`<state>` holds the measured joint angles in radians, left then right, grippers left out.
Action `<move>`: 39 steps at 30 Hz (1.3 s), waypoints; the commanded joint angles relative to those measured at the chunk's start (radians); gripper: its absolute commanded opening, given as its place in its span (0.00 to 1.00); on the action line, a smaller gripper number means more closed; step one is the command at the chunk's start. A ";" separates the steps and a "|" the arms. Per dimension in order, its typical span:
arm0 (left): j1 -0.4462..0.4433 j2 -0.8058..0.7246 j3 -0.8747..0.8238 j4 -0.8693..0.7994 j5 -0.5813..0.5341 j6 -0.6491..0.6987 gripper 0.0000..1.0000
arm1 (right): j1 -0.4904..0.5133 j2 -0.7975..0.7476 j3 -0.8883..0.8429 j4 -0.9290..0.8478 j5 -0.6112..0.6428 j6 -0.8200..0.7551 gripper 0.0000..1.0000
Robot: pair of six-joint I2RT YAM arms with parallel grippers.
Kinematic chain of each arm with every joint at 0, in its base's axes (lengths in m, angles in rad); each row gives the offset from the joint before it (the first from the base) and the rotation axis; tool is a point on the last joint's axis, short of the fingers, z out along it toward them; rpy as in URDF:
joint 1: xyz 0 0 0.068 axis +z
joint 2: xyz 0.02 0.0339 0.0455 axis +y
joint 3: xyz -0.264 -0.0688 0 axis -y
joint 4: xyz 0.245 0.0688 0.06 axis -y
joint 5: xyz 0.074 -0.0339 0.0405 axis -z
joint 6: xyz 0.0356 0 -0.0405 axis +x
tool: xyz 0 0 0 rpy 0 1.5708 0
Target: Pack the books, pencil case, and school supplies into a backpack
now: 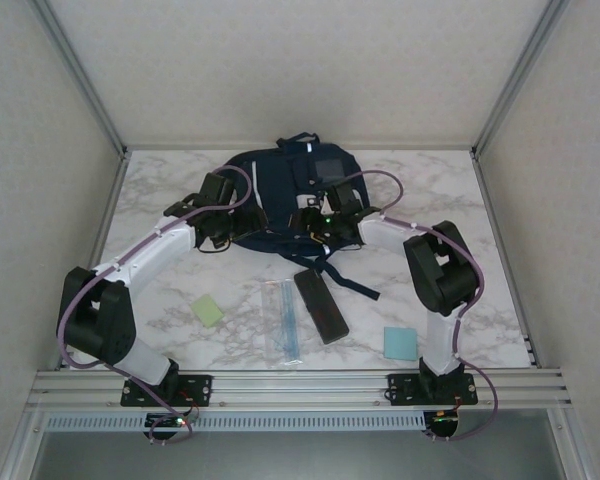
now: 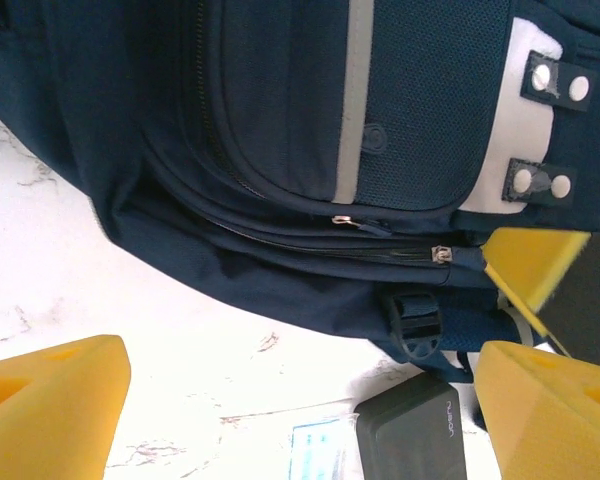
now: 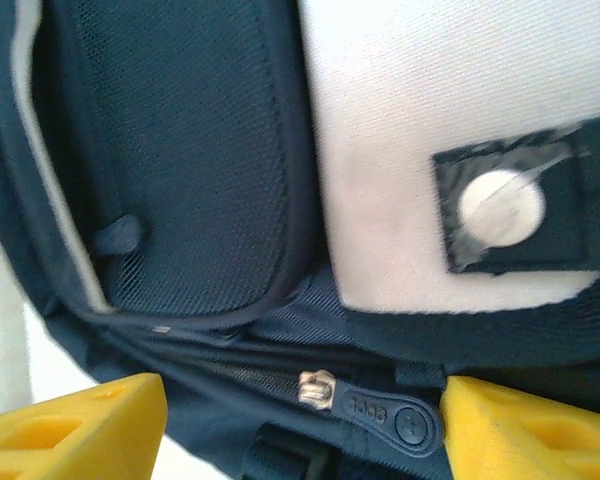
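Note:
Next, my right gripper moves back and leaves the zipper pull point(image 2: 464, 257) to my left gripper, because the zip point(image 2: 315, 246) runs from the pull toward my left gripper's side.
The navy backpack point(image 1: 280, 180) lies flat at the table's back middle, its main zip shut as far as I see. My left gripper point(image 1: 228, 235) hovers open at its left near edge, with the pencil case's end and the ruler's tip showing between its yellow fingers point(image 2: 50, 410). My right gripper point(image 1: 308, 221) stands open over the near edge, and the zipper pull point(image 3: 380, 410) lies between its fingers, close to the right one point(image 3: 530, 430). Nearer me lie the black pencil case point(image 1: 320, 305), the clear ruler point(image 1: 283, 320), a pale green pad point(image 1: 207, 310) and a light blue pad point(image 1: 400, 343). The books are out of view.
Dark straps point(image 1: 345, 278) trail from the backpack toward the pencil case. The pencil case's end point(image 2: 410, 430) and the ruler's tip point(image 2: 320, 450) sit just below the backpack's buckle point(image 2: 415, 325). Grey walls close in the marble table point(image 1: 160, 190) on three sides.

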<state>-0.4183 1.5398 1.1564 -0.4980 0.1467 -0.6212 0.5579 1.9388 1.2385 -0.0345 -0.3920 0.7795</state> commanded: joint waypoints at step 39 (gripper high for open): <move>-0.314 0.493 0.442 -0.230 -0.313 0.075 0.68 | -0.208 -0.406 -0.324 -0.168 0.367 -0.013 0.74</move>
<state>-0.7109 1.9816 1.5352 -0.6292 -0.0578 -0.5488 0.3492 1.5238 0.9390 -0.2676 -0.0040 0.7349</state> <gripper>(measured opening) 0.692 0.736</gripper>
